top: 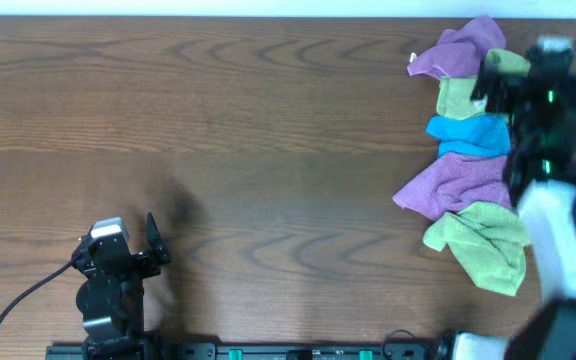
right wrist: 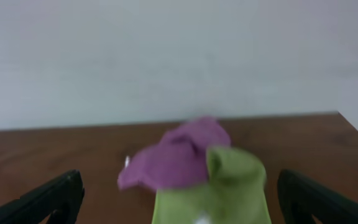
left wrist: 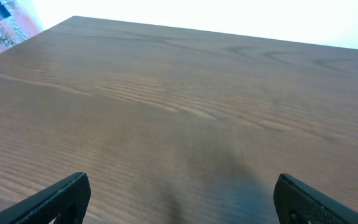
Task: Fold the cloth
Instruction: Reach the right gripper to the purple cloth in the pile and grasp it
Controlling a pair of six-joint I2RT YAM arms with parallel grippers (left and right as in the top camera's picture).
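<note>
The purple cloth's tagged corner (top: 421, 65) is clear of the lime-green cloth, so the robot's right gripper goes on reaching toward that corner until its fingers close there.
The cloth (top: 460, 52) is purple-magenta with a small white tag at its left corner. It lies bunched at the far end of a row of cloths at the table's right. It also shows in the right wrist view (right wrist: 176, 158), partly under a lime-green cloth (right wrist: 216, 186). My right gripper (top: 498, 90) hovers over that row, just short of the cloth, open and empty (right wrist: 179, 202). My left gripper (top: 143, 250) is near the front left, far from the cloths, open and empty above bare wood (left wrist: 179, 199).
The row also holds a lime-green cloth (top: 458, 97), a blue cloth (top: 468, 135), a second bunched purple cloth (top: 453, 185) and another lime-green cloth (top: 483, 245). The table's far edge (top: 268, 18) runs just behind the row.
</note>
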